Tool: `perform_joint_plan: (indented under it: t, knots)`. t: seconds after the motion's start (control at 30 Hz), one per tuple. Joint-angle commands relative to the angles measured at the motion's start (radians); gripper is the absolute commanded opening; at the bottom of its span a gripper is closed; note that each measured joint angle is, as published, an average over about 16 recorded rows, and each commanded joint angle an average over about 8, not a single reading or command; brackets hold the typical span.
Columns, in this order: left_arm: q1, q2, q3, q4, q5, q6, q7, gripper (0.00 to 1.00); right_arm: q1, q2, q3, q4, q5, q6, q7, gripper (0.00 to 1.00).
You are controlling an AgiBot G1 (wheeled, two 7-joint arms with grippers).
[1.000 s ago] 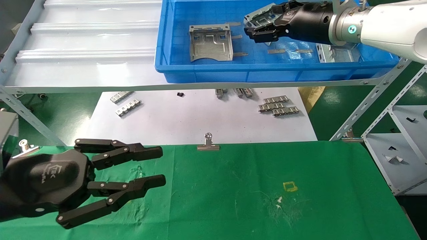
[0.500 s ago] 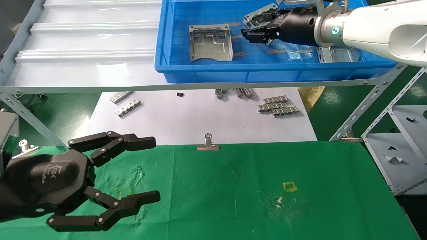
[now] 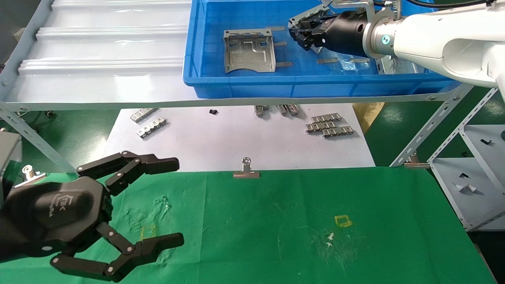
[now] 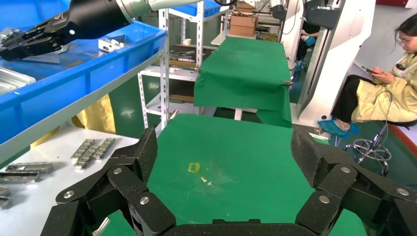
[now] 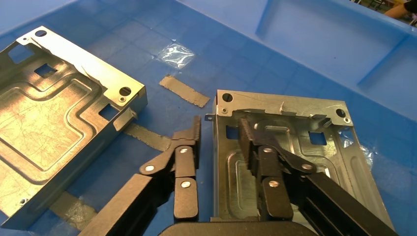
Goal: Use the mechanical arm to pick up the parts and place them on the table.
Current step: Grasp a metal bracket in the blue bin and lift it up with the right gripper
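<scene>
The silver part's side rim (image 5: 215, 160) bends straight up from the plate, so the silver part will keep sticking out sideways rather than swing down when the robot lifts it.
Three silver parts lie in the blue crate (image 3: 276, 88): one at its left (image 3: 249, 51), one under my right gripper (image 3: 305, 17), one partly hidden behind the right arm (image 3: 398, 63). My right gripper (image 3: 302, 33) is down in the crate. In the right wrist view it (image 5: 220, 129) is open and straddles the side rim of a part (image 5: 334, 147), one finger outside and one on the plate, with gaps on both sides. The other part (image 5: 54, 123) lies beside it. My left gripper (image 3: 175, 200) hangs wide open and empty over the green table (image 3: 276, 205), as the left wrist view also shows (image 4: 223, 147).
The crate stands on a raised metal shelf. Below it a white sheet (image 3: 236, 138) holds toothed strips (image 3: 327, 126). A binder clip (image 3: 246, 169) grips the cloth's far edge. A yellow square mark (image 3: 342, 220) sits on the cloth. Grey racking (image 3: 465, 173) stands at the right.
My left gripper's fingers have spread much wider. My right gripper has shifted a little left and deeper into the crate, onto the part's rim.
</scene>
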Motion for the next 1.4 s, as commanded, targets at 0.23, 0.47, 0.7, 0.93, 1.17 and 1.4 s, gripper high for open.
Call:
perform_joint_plan:
  t: [0.23,0.47,0.7,0.93,1.17,1.4]
  knots:
    - [0.000,0.000,0.000,0.000,0.000,0.000,0.000,1.00,-0.002,0.003,-0.018,0.007,-0.015,0.006,0.016,0.00]
    - [0.000,0.000,0.000,0.000,0.000,0.000,0.000,1.00,0.002,0.006,-0.021,0.013,-0.011,-0.001,0.012,0.00]
    - [0.000,0.000,0.000,0.000,0.000,0.000,0.000,1.00,0.029,0.026,0.002,0.042,0.028,-0.059,-0.032,0.00]
    - [0.000,0.000,0.000,0.000,0.000,0.000,0.000,1.00,0.077,0.077,0.022,0.071,0.065,-0.251,-0.114,0.00]
    - [0.000,0.000,0.000,0.000,0.000,0.000,0.000,1.00,0.125,0.161,0.007,0.112,0.062,-0.548,-0.195,0.00]
    - [0.000,0.000,0.000,0.000,0.000,0.000,0.000,1.00,0.146,0.263,-0.006,0.175,0.068,-0.811,-0.218,0.00]
